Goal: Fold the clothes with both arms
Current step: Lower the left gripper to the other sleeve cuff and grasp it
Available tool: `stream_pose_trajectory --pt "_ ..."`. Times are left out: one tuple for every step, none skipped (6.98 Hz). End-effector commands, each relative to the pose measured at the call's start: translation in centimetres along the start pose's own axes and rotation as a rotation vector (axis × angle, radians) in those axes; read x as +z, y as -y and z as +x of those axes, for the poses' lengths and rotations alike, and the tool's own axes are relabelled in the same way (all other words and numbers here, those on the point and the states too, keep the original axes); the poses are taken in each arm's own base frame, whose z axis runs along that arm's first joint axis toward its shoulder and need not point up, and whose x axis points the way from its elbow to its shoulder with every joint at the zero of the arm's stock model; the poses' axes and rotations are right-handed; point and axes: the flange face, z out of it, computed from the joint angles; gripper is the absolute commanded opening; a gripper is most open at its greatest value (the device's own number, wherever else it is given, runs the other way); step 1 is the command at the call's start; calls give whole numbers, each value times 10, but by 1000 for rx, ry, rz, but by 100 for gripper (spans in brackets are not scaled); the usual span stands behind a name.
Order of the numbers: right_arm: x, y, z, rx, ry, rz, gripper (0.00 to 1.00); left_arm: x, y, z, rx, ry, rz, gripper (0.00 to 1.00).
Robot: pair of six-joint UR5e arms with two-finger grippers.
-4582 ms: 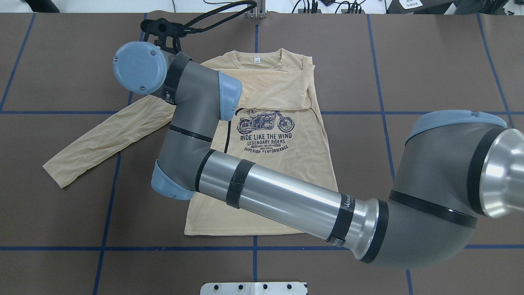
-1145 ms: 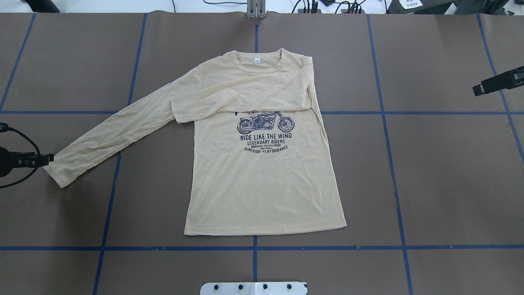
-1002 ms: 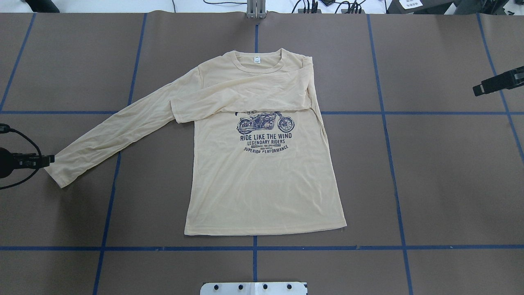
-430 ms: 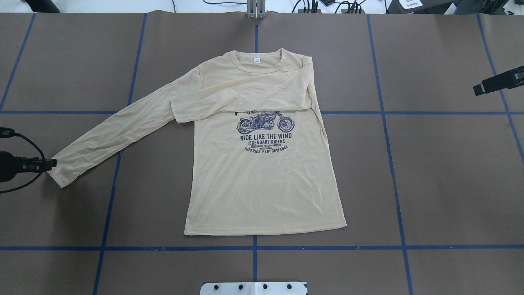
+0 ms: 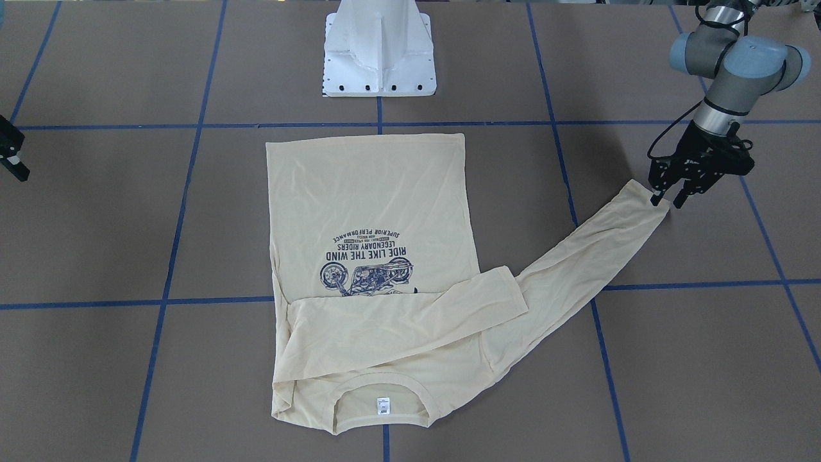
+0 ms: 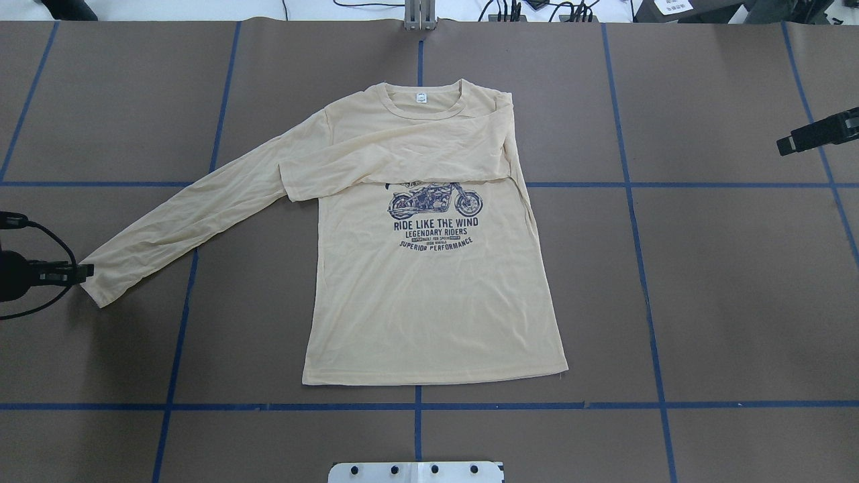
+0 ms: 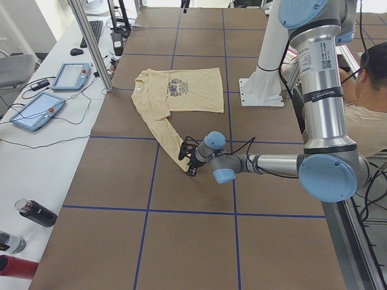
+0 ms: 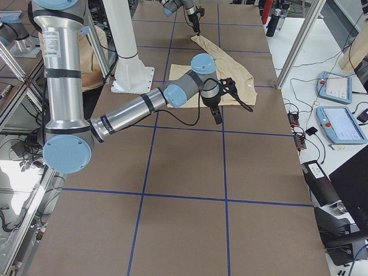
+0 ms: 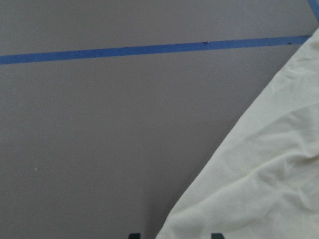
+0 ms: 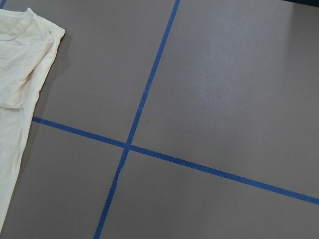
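Observation:
The outstretched sleeve (image 5: 575,267) looks about the same length as the chest's width, so I expect its cuff (image 5: 651,194) to get to the opposite edge when I fold the sleeve across.
The cream-yellow shirt (image 6: 429,295) lies flat, print up, collar at the table's far side. One sleeve is folded across the chest (image 6: 396,157). The other sleeve (image 6: 181,221) stretches out toward my left. My left gripper (image 6: 87,272) is low at that sleeve's cuff, open, its fingers (image 5: 655,197) straddling the cuff edge; the left wrist view shows cloth (image 9: 259,189) between the two tips. My right gripper (image 6: 784,145) hovers off the shirt at the right edge, seen at the left edge in the front view (image 5: 19,172).
The white pedestal base (image 5: 380,51) stands at the near edge behind the shirt's hem. Blue tape lines (image 6: 631,184) grid the brown table. A metal post (image 6: 419,13) stands at the far edge. Tablets (image 7: 36,112) and bottles (image 7: 36,212) lie on the side bench.
The right arm, stretched over the shirt 4.6 s ago, has drawn back to the right edge. The left gripper has come in and crept onto the stretched sleeve's cuff.

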Motion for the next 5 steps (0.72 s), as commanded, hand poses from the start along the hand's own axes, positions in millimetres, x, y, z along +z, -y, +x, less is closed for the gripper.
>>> stream_pose_trajectory --pt "0 0 0 0 0 0 100 3 -3 -1 3 4 -9 53" --pt "0 0 0 0 0 0 100 3 -4 -1 4 4 -10 53" --pt "0 0 0 0 0 0 100 3 -4 -1 6 4 -10 53" --pt "0 0 0 -1 2 0 100 4 -3 1 5 1 -8 41" --pt "0 0 1 1 1 0 100 5 -1 3 7 -2 -6 17"
